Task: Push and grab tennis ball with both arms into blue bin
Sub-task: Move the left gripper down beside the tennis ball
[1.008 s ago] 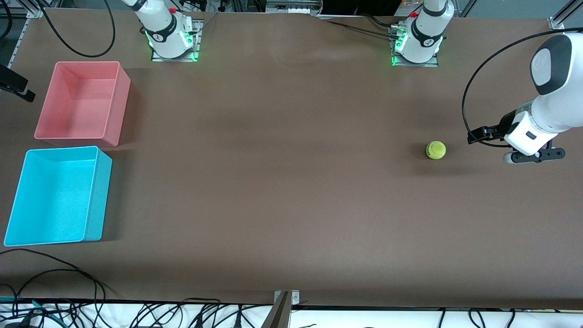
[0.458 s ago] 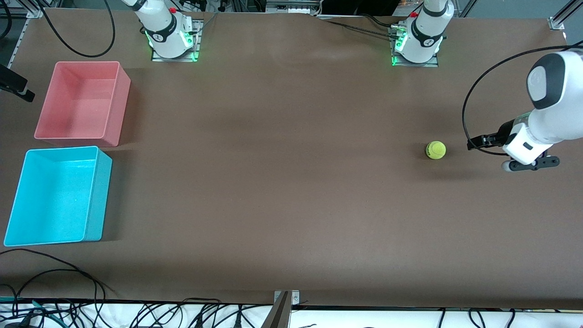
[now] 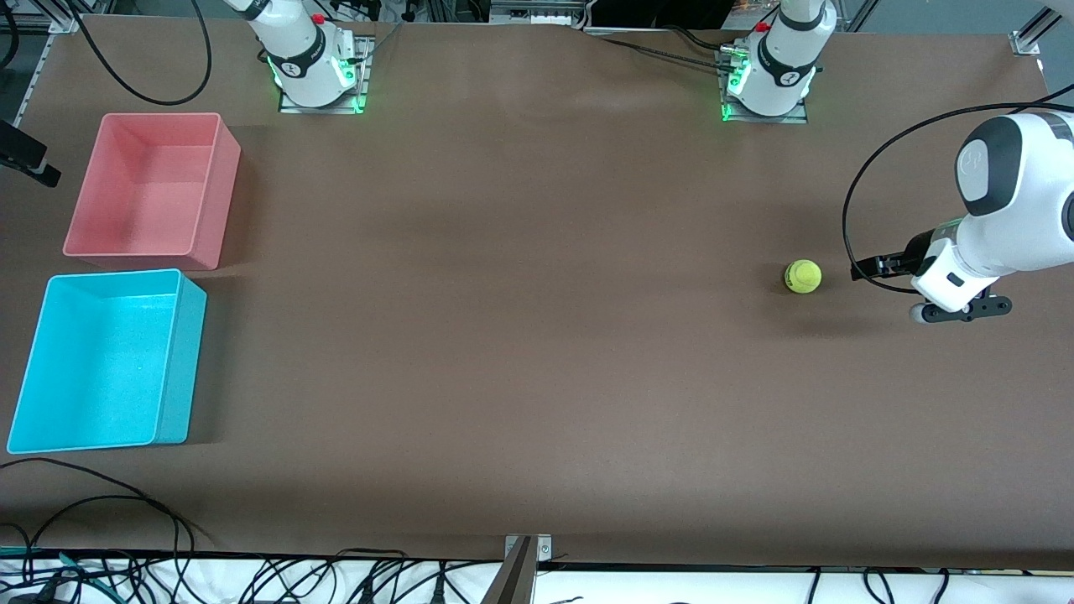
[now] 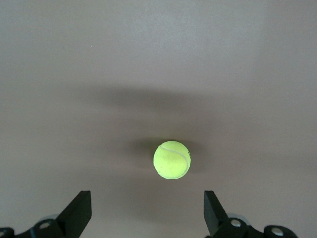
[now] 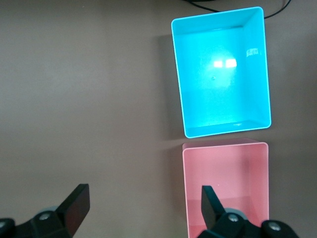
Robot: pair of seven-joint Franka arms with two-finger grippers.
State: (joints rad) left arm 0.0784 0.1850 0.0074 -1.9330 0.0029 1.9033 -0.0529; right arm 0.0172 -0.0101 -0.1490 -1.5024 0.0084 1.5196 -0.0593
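My left gripper will make the tennis ball (image 3: pixel 802 276) roll on ahead of it when I push the ball, because the brown table (image 3: pixel 513 263) is clear toward the bins.
The tennis ball (image 3: pixel 803 276) lies on the brown table toward the left arm's end; in the left wrist view (image 4: pixel 172 159) it sits just ahead of the gap between the fingers. My left gripper (image 3: pixel 869 268) is open and empty, well above the table and higher than the ball, on the side away from the bins; it also shows in the left wrist view (image 4: pixel 147 206). The blue bin (image 3: pixel 180 361) stands empty at the right arm's end. My right gripper (image 5: pixel 143 201) is open and empty, high above the table beside the bins; the blue bin (image 5: pixel 223 69) shows below it.
An empty pink bin (image 3: pixel 214 193) stands next to the blue bin, farther from the front camera; it shows in the right wrist view (image 5: pixel 228 183) too. Cables lie along the table's near edge (image 3: pixel 252 575). A black cable (image 3: pixel 852 210) loops from the left arm.
The left arm has swung its gripper closer to the ball and slightly toward the front camera. The ball and bins have not moved.
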